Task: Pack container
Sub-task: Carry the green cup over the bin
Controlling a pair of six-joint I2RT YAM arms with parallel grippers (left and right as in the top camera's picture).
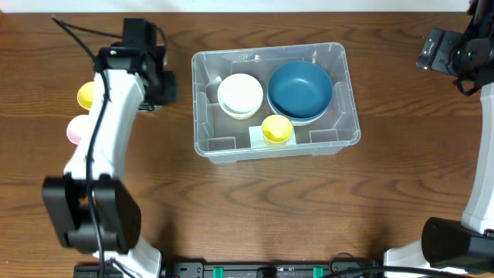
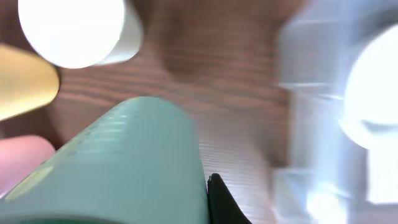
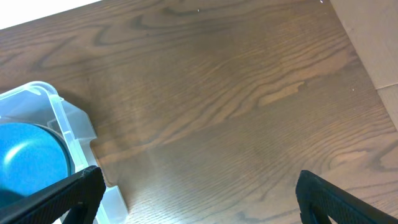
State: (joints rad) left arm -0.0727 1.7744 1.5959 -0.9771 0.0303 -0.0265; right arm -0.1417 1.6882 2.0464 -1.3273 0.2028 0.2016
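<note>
The yellow cup in the container (image 1: pixel 277 132) is empty and its opening points up, so my left gripper should go on carrying the pale green cup until it nests inside (image 1: pixel 277 128).
The clear plastic container (image 1: pixel 203 100) stands at table centre. It holds stacked white bowls (image 1: pixel 240 95), a blue bowl (image 1: pixel 300 89) and a yellow cup (image 1: pixel 277 130). My left gripper (image 1: pixel 158 85) is left of the container. In the left wrist view it (image 2: pixel 216 198) is shut on a pale green cup (image 2: pixel 137 162), with the blurred container (image 2: pixel 298 93) to the right. My right gripper (image 1: pixel 444 50) is open and empty at the far right. The right wrist view shows it (image 3: pixel 199 196) above bare wood beside the container's corner (image 3: pixel 62 118).
A yellow cup (image 1: pixel 86 95) and a pink cup (image 1: pixel 76 129) sit on the table left of my left arm. The left wrist view also shows a white cup (image 2: pixel 74 28) near them. The table's far edge lies close behind the right gripper.
</note>
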